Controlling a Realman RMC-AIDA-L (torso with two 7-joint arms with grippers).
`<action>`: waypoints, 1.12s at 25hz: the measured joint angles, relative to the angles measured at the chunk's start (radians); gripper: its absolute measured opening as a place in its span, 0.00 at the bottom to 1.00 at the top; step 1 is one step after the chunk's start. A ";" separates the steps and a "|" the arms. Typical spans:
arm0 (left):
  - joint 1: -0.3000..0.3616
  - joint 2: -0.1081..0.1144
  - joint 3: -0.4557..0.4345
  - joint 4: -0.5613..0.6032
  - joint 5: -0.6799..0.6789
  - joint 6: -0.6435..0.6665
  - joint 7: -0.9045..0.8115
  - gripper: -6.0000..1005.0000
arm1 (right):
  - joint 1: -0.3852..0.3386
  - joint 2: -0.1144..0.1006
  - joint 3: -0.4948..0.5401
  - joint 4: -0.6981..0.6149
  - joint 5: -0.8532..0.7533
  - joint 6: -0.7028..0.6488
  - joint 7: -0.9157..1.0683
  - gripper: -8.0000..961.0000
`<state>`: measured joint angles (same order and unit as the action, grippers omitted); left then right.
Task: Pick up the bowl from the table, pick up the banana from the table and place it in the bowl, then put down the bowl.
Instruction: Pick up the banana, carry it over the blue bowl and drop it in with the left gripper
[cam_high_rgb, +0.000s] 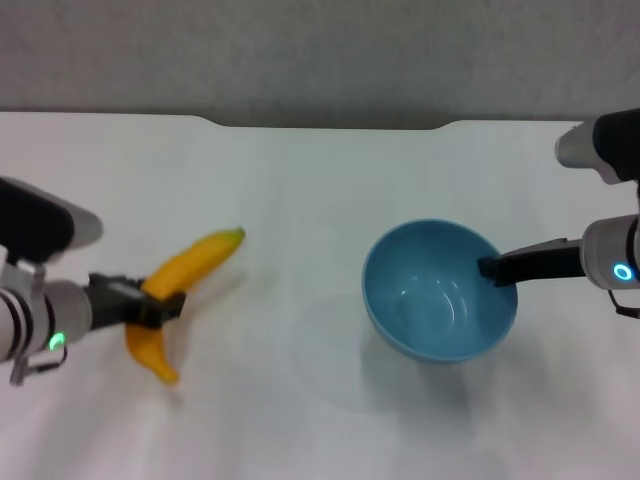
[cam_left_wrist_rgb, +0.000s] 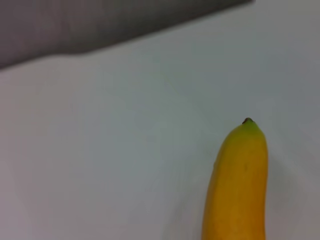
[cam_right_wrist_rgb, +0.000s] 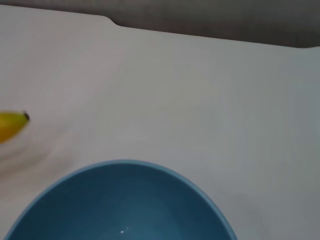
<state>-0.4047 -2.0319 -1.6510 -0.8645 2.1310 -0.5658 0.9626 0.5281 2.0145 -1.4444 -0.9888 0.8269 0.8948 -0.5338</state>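
My left gripper should keep lifting the banana across until the banana is over the bowl, because my fingers hold the banana's middle (cam_high_rgb: 160, 284) and the bowl's opening (cam_high_rgb: 432, 285) is facing up.
The light-blue bowl (cam_high_rgb: 440, 300) is at centre right of the white table (cam_high_rgb: 300, 170). My right gripper (cam_high_rgb: 491, 268) is shut on its right rim, one dark finger reaching inside. A soft shadow lies on the table below and left of the bowl, so it looks raised a little. The bowl's inside fills the near part of the right wrist view (cam_right_wrist_rgb: 120, 205). The yellow banana (cam_high_rgb: 185, 272) is at the left, and my left gripper (cam_high_rgb: 165, 308) is shut around its middle. Its dark tip points to the far side in the left wrist view (cam_left_wrist_rgb: 237, 190).
The table's far edge has a shallow notch (cam_high_rgb: 330, 125) with a grey wall behind it. The banana's tip also shows at the edge of the right wrist view (cam_right_wrist_rgb: 11, 125). Bare white table lies between banana and bowl.
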 joint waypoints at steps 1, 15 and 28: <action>0.009 0.000 -0.009 -0.036 -0.011 -0.006 -0.001 0.52 | -0.002 0.000 0.001 0.000 0.000 0.000 0.000 0.05; 0.052 0.000 -0.018 -0.251 -0.356 -0.079 0.006 0.55 | 0.048 0.000 -0.026 0.092 0.106 -0.023 -0.039 0.05; 0.055 -0.007 0.067 -0.202 -0.736 -0.069 0.242 0.57 | 0.145 -0.001 -0.094 0.204 0.253 -0.111 -0.030 0.05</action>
<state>-0.3500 -2.0393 -1.5838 -1.0663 1.3953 -0.6352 1.2044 0.6726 2.0140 -1.5387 -0.7850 1.0804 0.7842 -0.5639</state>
